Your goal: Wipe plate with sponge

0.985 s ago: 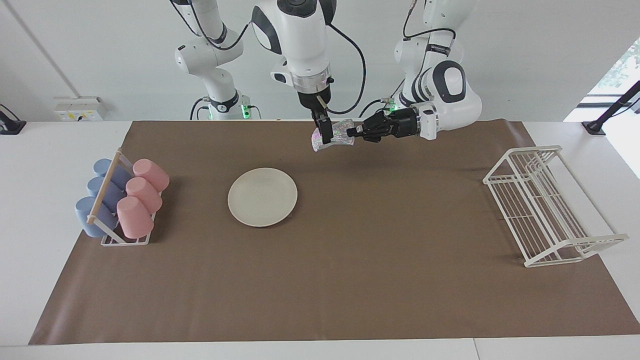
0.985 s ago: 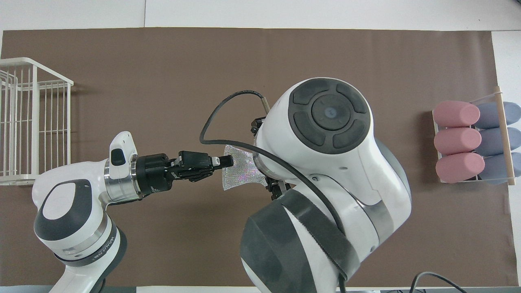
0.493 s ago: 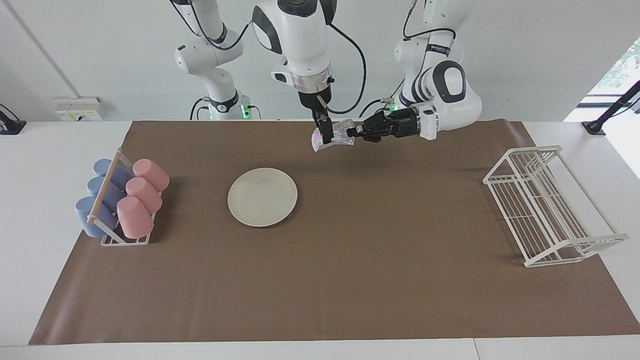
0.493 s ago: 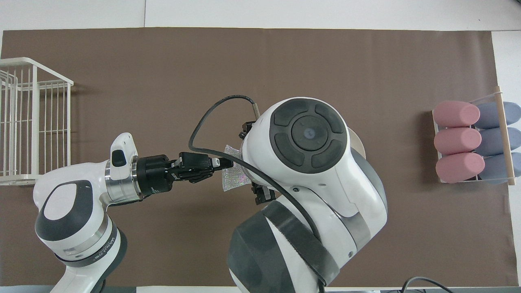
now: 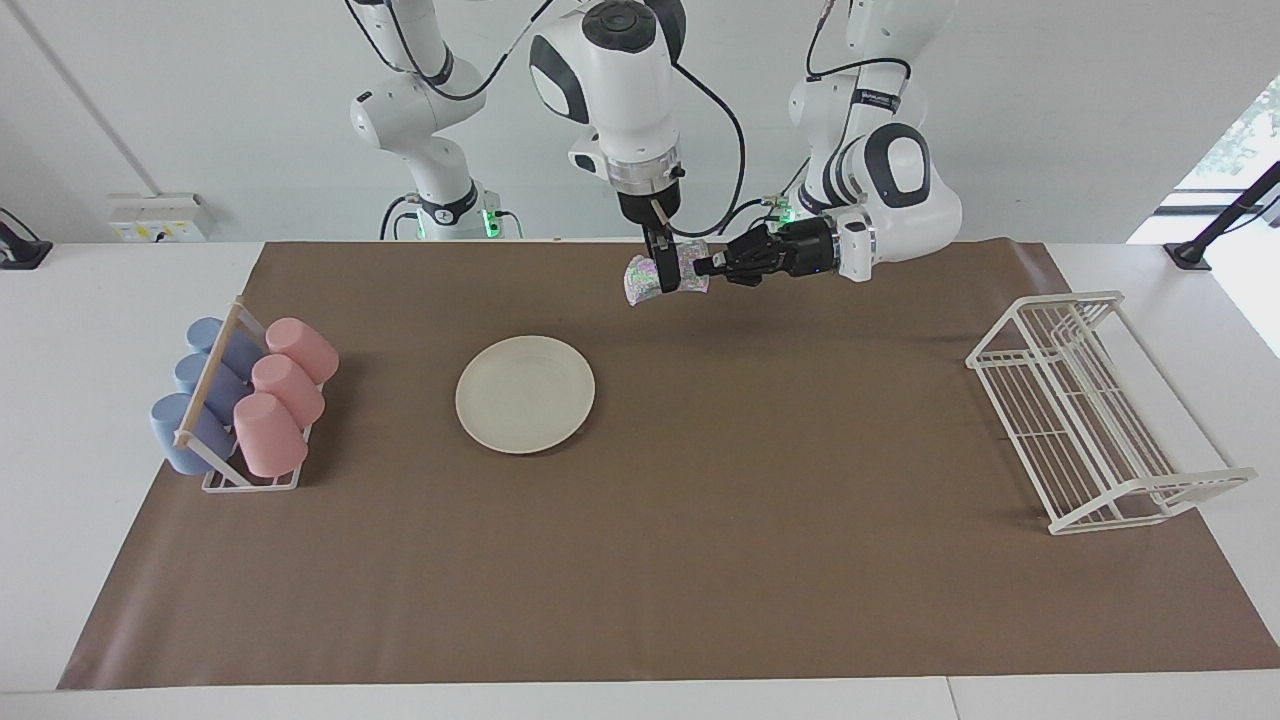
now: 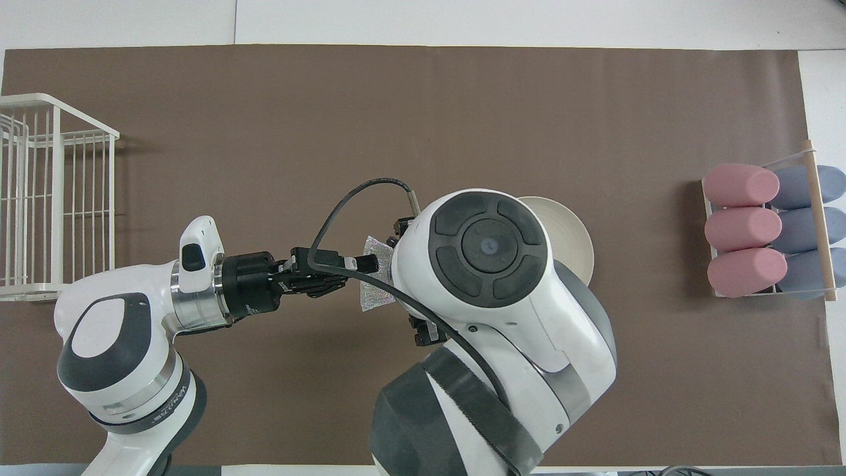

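The plate (image 5: 525, 394) is on my right gripper's side, but my left gripper is holding the sponge (image 6: 381, 258). Next, my right gripper closes on the sponge before my left gripper opens.
The cream-white plate (image 5: 525, 393) lies flat on the brown mat, toward the right arm's end; in the overhead view only its edge (image 6: 572, 228) shows past the right arm. The glittering sponge (image 5: 685, 272) hangs in the air over the middle of the mat and is partly seen in the overhead view (image 6: 371, 294). My left gripper (image 5: 706, 266) reaches in level and is shut on the sponge's edge; it also shows in the overhead view (image 6: 370, 264). My right gripper (image 5: 664, 272) points down, with its fingers open on either side of the sponge.
A rack of pink and blue cups (image 5: 245, 400) lying on their sides stands at the right arm's end of the mat (image 6: 767, 231). A white wire dish rack (image 5: 1090, 410) stands at the left arm's end (image 6: 53, 198).
My right gripper has slid along the sponge toward the left gripper, and its arm has swung, so the plate's edge now shows from above. The sponge and left gripper stayed still.
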You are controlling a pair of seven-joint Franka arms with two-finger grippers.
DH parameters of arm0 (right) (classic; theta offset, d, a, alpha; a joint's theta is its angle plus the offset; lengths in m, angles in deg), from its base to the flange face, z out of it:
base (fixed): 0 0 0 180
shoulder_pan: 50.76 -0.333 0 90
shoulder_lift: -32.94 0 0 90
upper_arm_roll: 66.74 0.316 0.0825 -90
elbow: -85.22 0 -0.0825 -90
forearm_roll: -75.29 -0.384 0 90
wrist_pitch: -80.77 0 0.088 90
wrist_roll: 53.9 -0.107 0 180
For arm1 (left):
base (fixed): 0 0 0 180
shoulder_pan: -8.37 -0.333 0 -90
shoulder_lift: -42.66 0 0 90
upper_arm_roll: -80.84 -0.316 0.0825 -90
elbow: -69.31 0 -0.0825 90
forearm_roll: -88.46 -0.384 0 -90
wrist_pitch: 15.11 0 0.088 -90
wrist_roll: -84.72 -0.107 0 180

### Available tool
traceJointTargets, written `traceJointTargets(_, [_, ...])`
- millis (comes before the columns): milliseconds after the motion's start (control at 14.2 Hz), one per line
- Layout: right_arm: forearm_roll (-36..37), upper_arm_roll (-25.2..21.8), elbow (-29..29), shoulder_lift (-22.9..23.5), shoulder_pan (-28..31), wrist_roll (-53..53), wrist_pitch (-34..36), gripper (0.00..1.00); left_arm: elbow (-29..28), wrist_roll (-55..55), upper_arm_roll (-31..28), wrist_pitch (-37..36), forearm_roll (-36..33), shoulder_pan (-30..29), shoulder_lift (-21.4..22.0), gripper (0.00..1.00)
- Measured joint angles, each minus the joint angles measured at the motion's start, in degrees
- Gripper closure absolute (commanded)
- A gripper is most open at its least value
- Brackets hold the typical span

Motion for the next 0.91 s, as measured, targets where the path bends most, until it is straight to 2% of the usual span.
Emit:
traceJointTargets(70, [0.0,0.0,0.1,-0.1,0.0,0.0,-0.1,0.96,0.0,0.0,0.0,0.0,0.0,0.0,0.0,1.0])
traceJointTargets(141, [0.0,0.0,0.1,-0.1,0.0,0.0,-0.1,1.0,-0.1,0.0,0.0,0.0,0.0,0.0,0.0,1.0])
traceJointTargets(774, [0.0,-0.1,0.2,-0.2,0.0,0.3,-0.4,1.0,-0.5,0.0,0.0,-0.1,0.0,0.4,0.1,1.0])
traceJointTargets(845, [0.0,-0.1,0.2,-0.3,0.0,0.6,-0.4,1.0,-0.5,0.0,0.0,-0.1,0.0,0.4,0.1,0.61])
traceJointTargets(915, [0.0,-0.2,0.2,-0.5,0.0,1.1,-0.4,1.0,-0.5,-0.1,0.0,-0.1,0.0,0.4,0.2,0.01])
